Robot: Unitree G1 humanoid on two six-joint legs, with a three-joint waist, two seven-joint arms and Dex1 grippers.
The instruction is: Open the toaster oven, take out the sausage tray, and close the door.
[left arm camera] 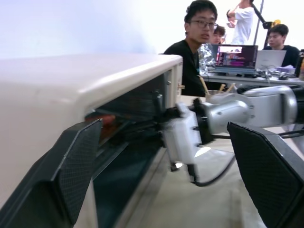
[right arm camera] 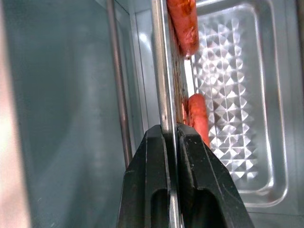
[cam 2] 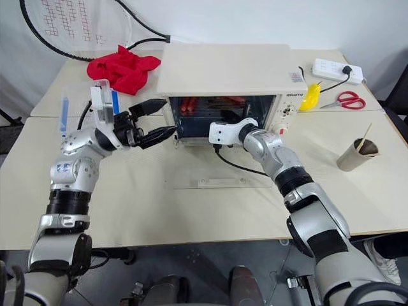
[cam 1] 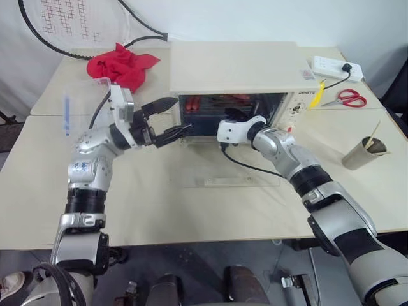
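Observation:
I expect the red-brown sausages (cam 1: 192, 103) to slide toward the far end of the sausage tray when I carry it by its rim, because they lie loose and apart (cam 1: 241, 97).
The cream-white toaster oven (cam 1: 236, 67) stands at the middle back of the table. Its glass door (cam 1: 223, 173) lies folded down flat in front of it. Inside, the shiny sausage tray (right arm camera: 237, 95) holds red-brown sausages (right arm camera: 183, 19). My right gripper (right arm camera: 169, 130) reaches into the opening and is shut on the tray's thin front rim (right arm camera: 159, 71). My left gripper (cam 1: 180, 116) hovers open at the oven's front left corner, just outside the opening, with nothing between its fingers.
A red cloth (cam 1: 124, 64) and a clear plastic box (cam 1: 76, 108) lie left of the oven. A power strip (cam 1: 335, 67), scissors (cam 1: 347, 97) and a metal cup (cam 1: 363, 153) are on the right. People (left arm camera: 199, 42) sit at a desk beyond the table.

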